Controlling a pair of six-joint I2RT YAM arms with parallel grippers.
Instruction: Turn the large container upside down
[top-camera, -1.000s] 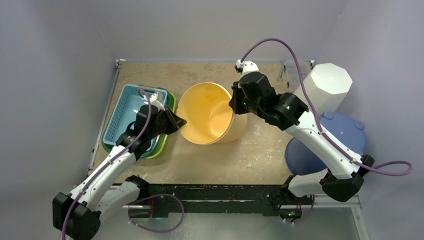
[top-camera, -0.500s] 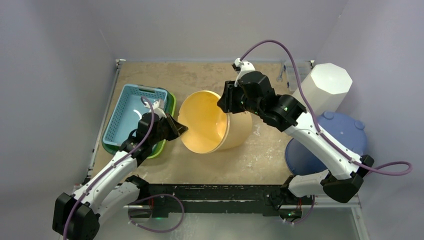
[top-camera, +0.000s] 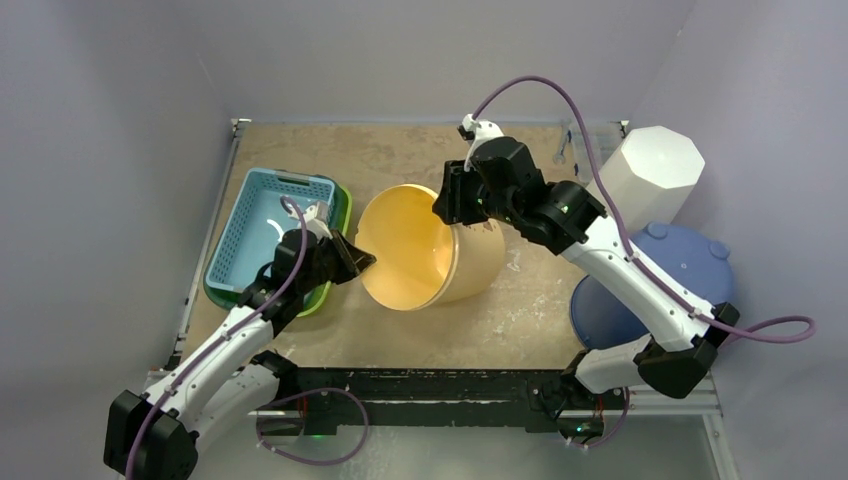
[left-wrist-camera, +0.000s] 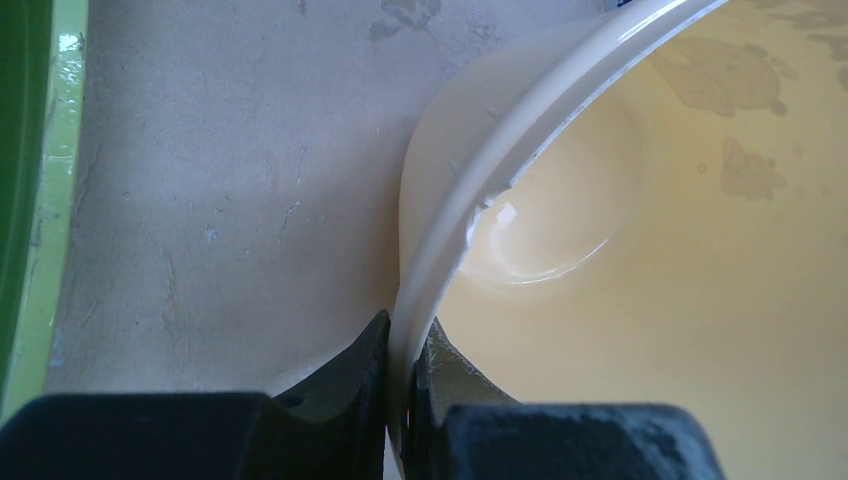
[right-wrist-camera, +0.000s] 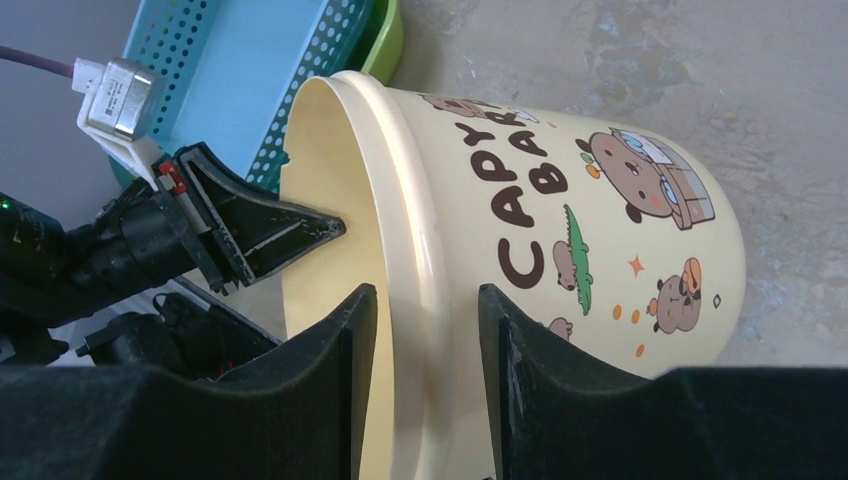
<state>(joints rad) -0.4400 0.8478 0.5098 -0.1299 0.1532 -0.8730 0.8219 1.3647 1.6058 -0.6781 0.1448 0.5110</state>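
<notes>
The large container (top-camera: 480, 268) will tip further onto its side and its opening will swing down when the robot pulls the container's rim over, since its wide opening (top-camera: 405, 250) still leans upward.
The large container (top-camera: 440, 255) is a pale yellow bucket with cartoon prints (right-wrist-camera: 600, 230). It lies tipped on its side in the middle of the table, mouth facing left. My left gripper (top-camera: 362, 262) is shut on the near-left part of its rim, one finger inside and one outside (left-wrist-camera: 405, 325). My right gripper (top-camera: 448, 212) is open at the top of the rim. Its fingers straddle the rim (right-wrist-camera: 425, 290) with gaps on both sides, touching nothing. The bucket's inside (left-wrist-camera: 650, 250) is empty.
A blue perforated basket (top-camera: 262, 225) sits in a green tray (top-camera: 318, 290) just left of the bucket. A white octagonal bin (top-camera: 648, 172) and a blue round tub (top-camera: 660, 280) stand at the right. Walls close the back and sides.
The bucket has tipped slightly further onto its side, mouth toward the left. My right gripper has let go of the rim and opened. The left gripper kept its grip.
</notes>
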